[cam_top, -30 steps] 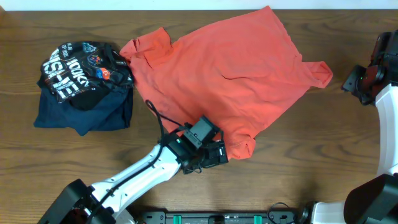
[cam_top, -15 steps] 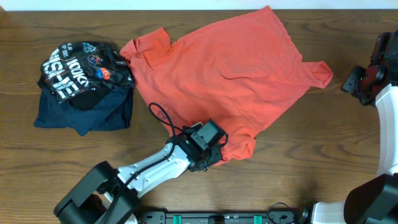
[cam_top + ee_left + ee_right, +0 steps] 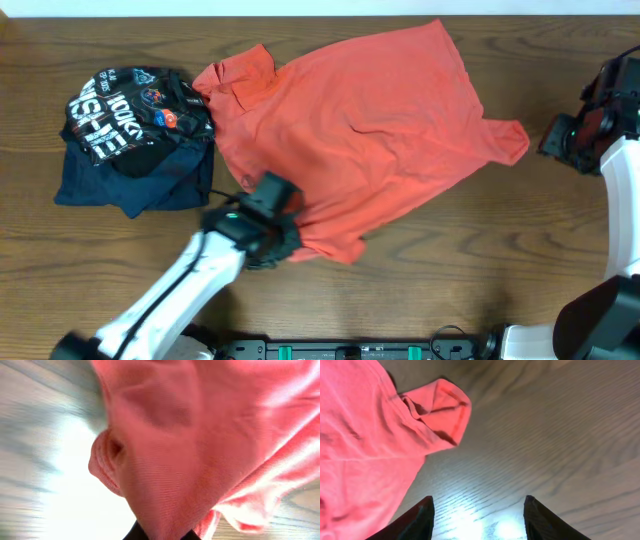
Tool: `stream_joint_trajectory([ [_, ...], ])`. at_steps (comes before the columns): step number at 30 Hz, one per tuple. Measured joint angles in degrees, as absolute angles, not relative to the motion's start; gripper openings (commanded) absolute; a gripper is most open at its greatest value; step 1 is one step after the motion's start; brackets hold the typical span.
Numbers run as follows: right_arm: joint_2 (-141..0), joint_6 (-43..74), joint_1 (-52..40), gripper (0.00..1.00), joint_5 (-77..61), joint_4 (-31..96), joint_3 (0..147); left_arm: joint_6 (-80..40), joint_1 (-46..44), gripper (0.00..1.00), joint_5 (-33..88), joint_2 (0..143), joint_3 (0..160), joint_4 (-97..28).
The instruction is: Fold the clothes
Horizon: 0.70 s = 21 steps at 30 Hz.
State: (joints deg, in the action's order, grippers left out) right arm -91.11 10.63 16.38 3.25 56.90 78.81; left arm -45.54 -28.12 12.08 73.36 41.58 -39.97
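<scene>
I can see the T-shirt's near edge [image 3: 425,199] slant from my left gripper to a loose hem corner, so I should take that corner [image 3: 509,142] with my right gripper before both grippers lift the T-shirt straight.
The clothes, an orange-red T-shirt [image 3: 360,130], lie spread across the middle of the table with no lettering showing. My left gripper [image 3: 278,228] is by the shirt's near sleeve, shut on a bunch of the fabric. In the left wrist view the cloth [image 3: 200,445] fills the middle and right, with bare table at the left, and narrows down into the closed jaws at the bottom edge. My right gripper [image 3: 553,138] hangs just right of the shirt's hem corner [image 3: 510,140]. In the right wrist view it [image 3: 478,498] is open over bare wood, and the hem corner [image 3: 437,412] lies ahead to the left, untouched.
A black garment with white lettering [image 3: 125,110] lies crumpled on a navy blue garment [image 3: 150,188] at the table's left, close to the shirt's left sleeve [image 3: 240,75]. Bare wood shows along the front and at the right [image 3: 480,260].
The left gripper went from open to shut on the shirt's near corner and dragged it left. The folded-under corner has moved along with it. The right arm barely shifted.
</scene>
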Motion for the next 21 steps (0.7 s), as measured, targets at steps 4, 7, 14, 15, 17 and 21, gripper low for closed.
stream_joint_trajectory([
  [4, -93.86, 9.76, 16.05, 0.54, -0.67, 52.8, 75.24, -41.47, -23.4, 0.06, 11.09, 70.43, 41.58, -42.15],
  [7, -96.97, 8.38, 14.7, 0.54, -2.44, 46.59, 72.29, -40.03, -22.81, 0.06, 10.66, 70.41, 41.58, -42.26],
  [14, -105.12, 5.26, 9.1, 0.55, -4.21, 28.97, 70.41, -38.7, -22.81, 0.06, 10.5, 70.41, 41.58, -46.13],
  [15, -106.21, 4.99, 8.32, 0.55, -4.25, 27.05, 70.41, -38.7, -22.81, 0.06, 10.48, 70.41, 41.58, -47.22],
  [17, -108.79, 4.67, 6.74, 0.55, -4.38, 23.09, 70.41, -38.7, -22.83, 0.06, 10.48, 70.41, 41.58, -48.69],
  [21, -113.43, 4.38, 4.38, 0.51, -4.64, 18.02, 70.41, -38.68, -22.83, 0.06, 10.46, 70.41, 41.58, -48.86],
])
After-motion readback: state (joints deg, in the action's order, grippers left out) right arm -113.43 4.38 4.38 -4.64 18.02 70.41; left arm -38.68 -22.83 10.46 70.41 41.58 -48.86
